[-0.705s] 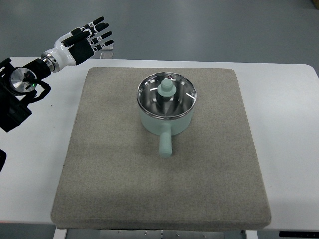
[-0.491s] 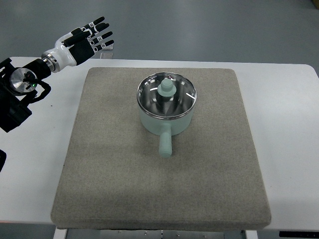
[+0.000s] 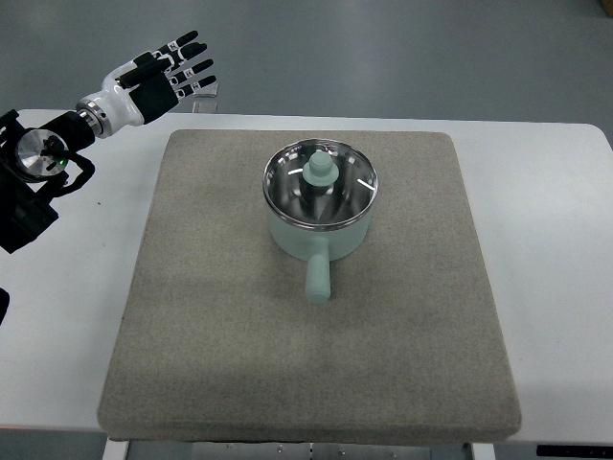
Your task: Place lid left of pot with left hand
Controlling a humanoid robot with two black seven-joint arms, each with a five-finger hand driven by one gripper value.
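Only shiny steel (image 3: 291,195) can be seen through the glass lid, so I expect an empty pot (image 3: 299,240) when I lift the lid off.
A pale green pot (image 3: 320,230) stands on the grey mat (image 3: 230,326), its handle pointing toward the near edge. A glass lid with a steel rim (image 3: 347,182) and a pale green knob rests on top of the pot. My left hand (image 3: 170,75) hovers over the table's far left corner, well to the left of the pot and past the mat's far edge. Its fingers are spread and hold nothing. The black and silver forearm (image 3: 38,163) runs in from the left edge.
The mat lies on a white table (image 3: 556,249), with bare tabletop on both sides. Grey floor shows beyond the far edge.
The left hand has moved slightly to the left. The pot and lid have not moved.
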